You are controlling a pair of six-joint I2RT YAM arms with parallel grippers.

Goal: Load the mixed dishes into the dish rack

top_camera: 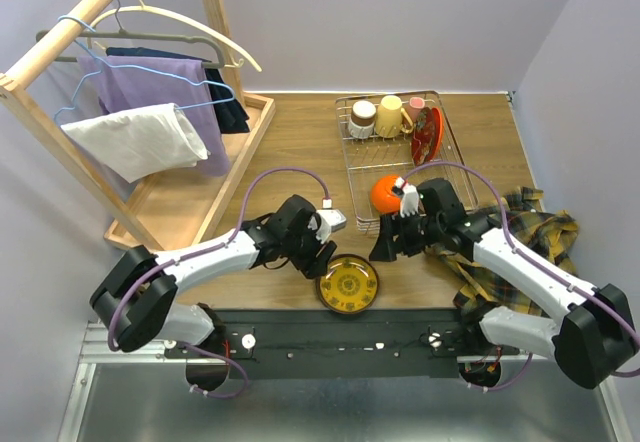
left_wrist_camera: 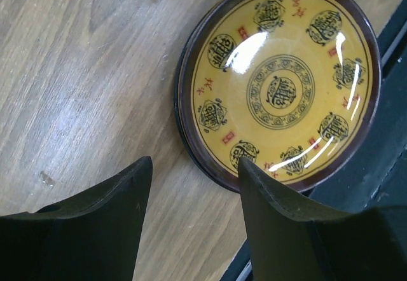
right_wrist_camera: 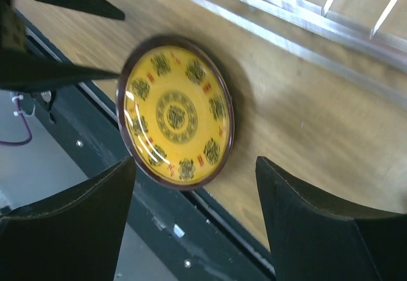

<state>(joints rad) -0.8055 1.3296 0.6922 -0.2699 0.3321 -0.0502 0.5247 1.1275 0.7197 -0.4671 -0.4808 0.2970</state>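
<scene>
The yellow plate sits nested flat on a black plate point(left_wrist_camera: 179, 106), so next I close my left gripper and push the yellow plate's rim point(left_wrist_camera: 201, 156) toward my right gripper.
A yellow patterned plate with a dark rim point(top_camera: 348, 283) lies flat on the table by the front edge. It also shows in the left wrist view point(left_wrist_camera: 280, 84) and the right wrist view point(right_wrist_camera: 175, 112). My left gripper point(top_camera: 322, 258) point(left_wrist_camera: 194, 163) is open and empty at the plate's left rim, its right finger over the rim. My right gripper point(top_camera: 388, 246) point(right_wrist_camera: 194, 161) is open and empty just right of the plate. The wire dish rack point(top_camera: 345, 152) point(right_wrist_camera: 305, 20) holds an orange bowl point(top_camera: 386, 194), a brown-and-white cup point(top_camera: 362, 119), a yellow mug point(top_camera: 390, 115), a pink mug point(top_camera: 416, 106) and a red plate point(top_camera: 428, 134).
A wooden clothes-rack tray point(top_camera: 190, 197) with hanging clothes stands at the back left. A plaid cloth point(top_camera: 525, 237) lies at the right under my right arm. The black mounting rail point(top_camera: 340, 342) runs along the table's front edge beside the plate.
</scene>
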